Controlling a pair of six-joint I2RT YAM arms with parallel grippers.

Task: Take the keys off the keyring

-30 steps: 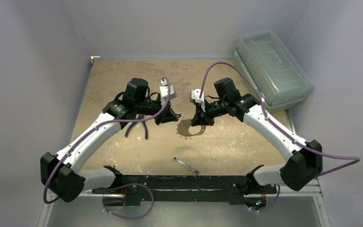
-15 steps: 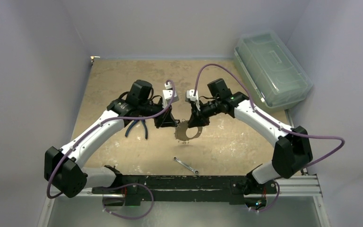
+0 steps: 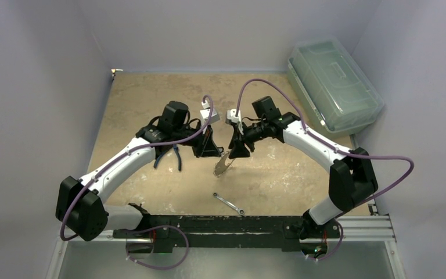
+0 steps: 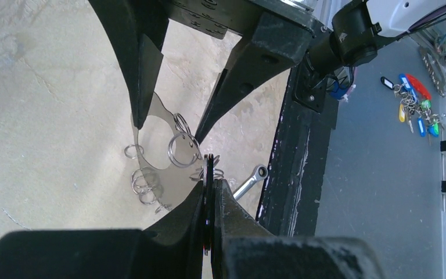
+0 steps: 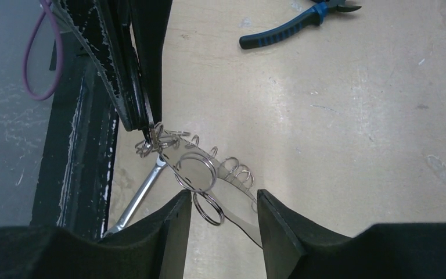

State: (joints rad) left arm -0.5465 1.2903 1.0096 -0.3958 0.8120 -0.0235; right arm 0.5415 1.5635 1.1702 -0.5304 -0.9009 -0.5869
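Note:
Next, I back off the tilted keyring's far end, which my right gripper straddles away from the small rings at my left gripper's fingers, and pinch those rings.
The keyring is a thin oval loop hanging tilted above the table, with several small silvery rings along its rim. My right gripper is opening around it: in the right wrist view the fingers stand apart with the keyring loose between them. My left gripper is shut at the keyring's near end. In the right wrist view its tips pinch the keyring's edge by the small silvery rings. In the left wrist view the gripper clamps a thin dark edge, with the keyring just beyond.
Blue-handled pliers lie on the table under my left arm. A slim silver wrench lies near the front edge, by the black frame rail. A clear lidded plastic box stands at the back right.
My right gripper has moved left and begun to open. My left gripper has stayed shut at the keyring's near end.

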